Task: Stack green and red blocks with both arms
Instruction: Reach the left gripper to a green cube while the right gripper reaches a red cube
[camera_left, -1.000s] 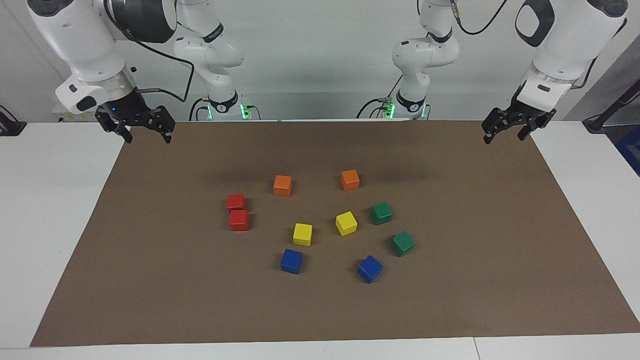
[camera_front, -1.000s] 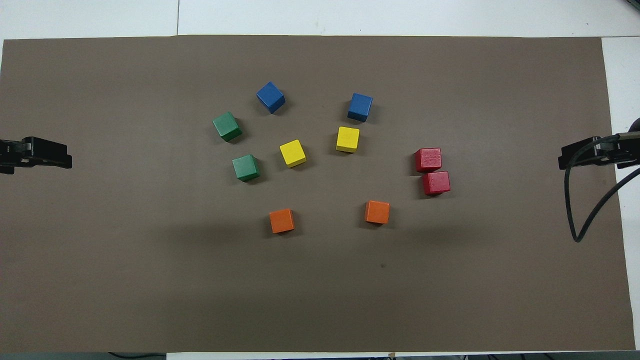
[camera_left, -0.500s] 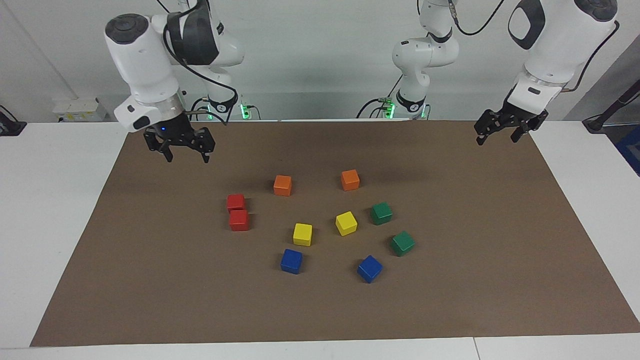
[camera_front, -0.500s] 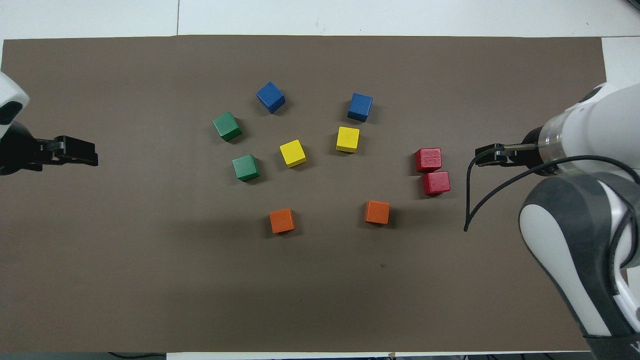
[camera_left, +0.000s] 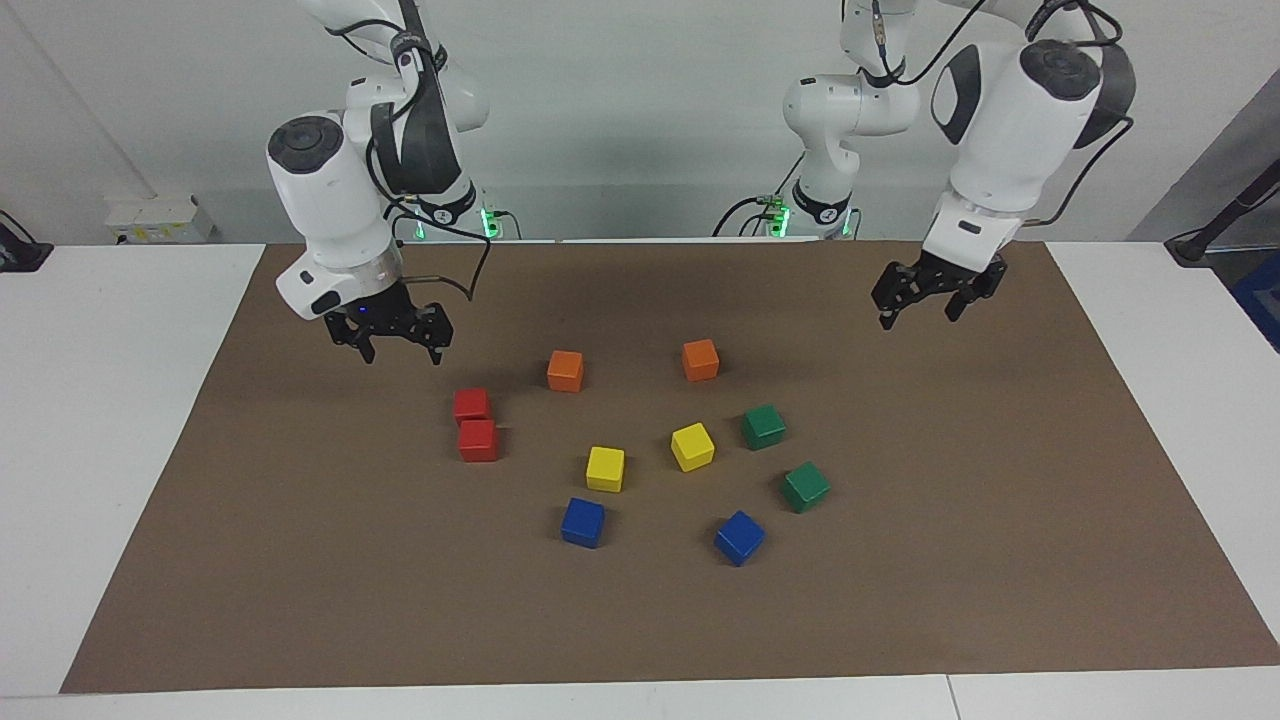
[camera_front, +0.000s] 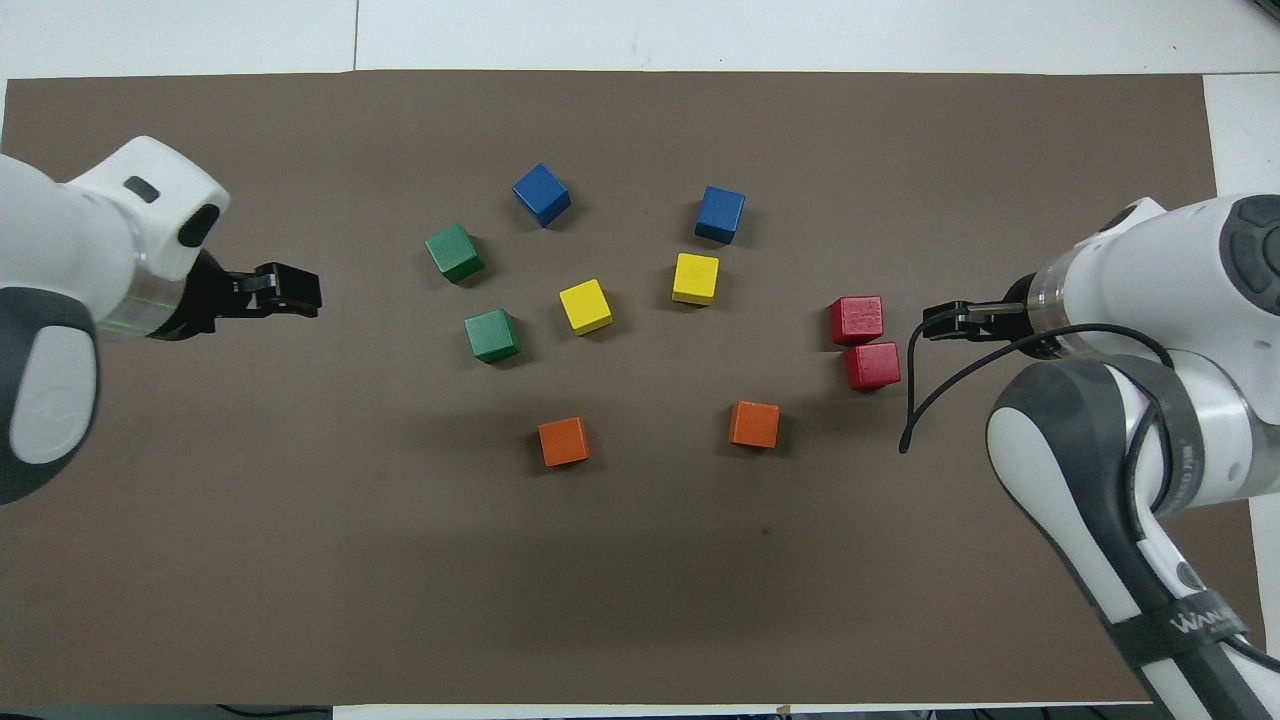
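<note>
I should move my left gripper next toward the green block nearer the orange blocks (camera_front: 491, 335), which stands clear of the other, and close it around its sides (camera_front: 494, 352).
Two red blocks (camera_left: 471, 404) (camera_left: 478, 440) sit touching on the brown mat toward the right arm's end; they also show in the overhead view (camera_front: 872, 365) (camera_front: 856, 319). Two green blocks (camera_left: 763, 426) (camera_left: 805, 487) lie apart toward the left arm's end, seen from overhead too (camera_front: 492, 335) (camera_front: 454, 252). My right gripper (camera_left: 402, 352) (camera_front: 940, 320) is open and empty, above the mat beside the red blocks. My left gripper (camera_left: 917, 314) (camera_front: 300, 290) is open and empty, above the mat, some way from the green blocks.
Two orange cubes (camera_left: 565, 370) (camera_left: 700, 360) lie nearest the robots. Two yellow cubes (camera_left: 605, 468) (camera_left: 692, 446) sit in the middle between the red and green blocks. Two blue cubes (camera_left: 583, 522) (camera_left: 739, 537) lie farthest. The mat (camera_left: 300, 560) covers the white table.
Both arms have swung in from the mat's corners toward the cubes and come lower. The right gripper moved more, ending close to the red blocks. No cube has moved.
</note>
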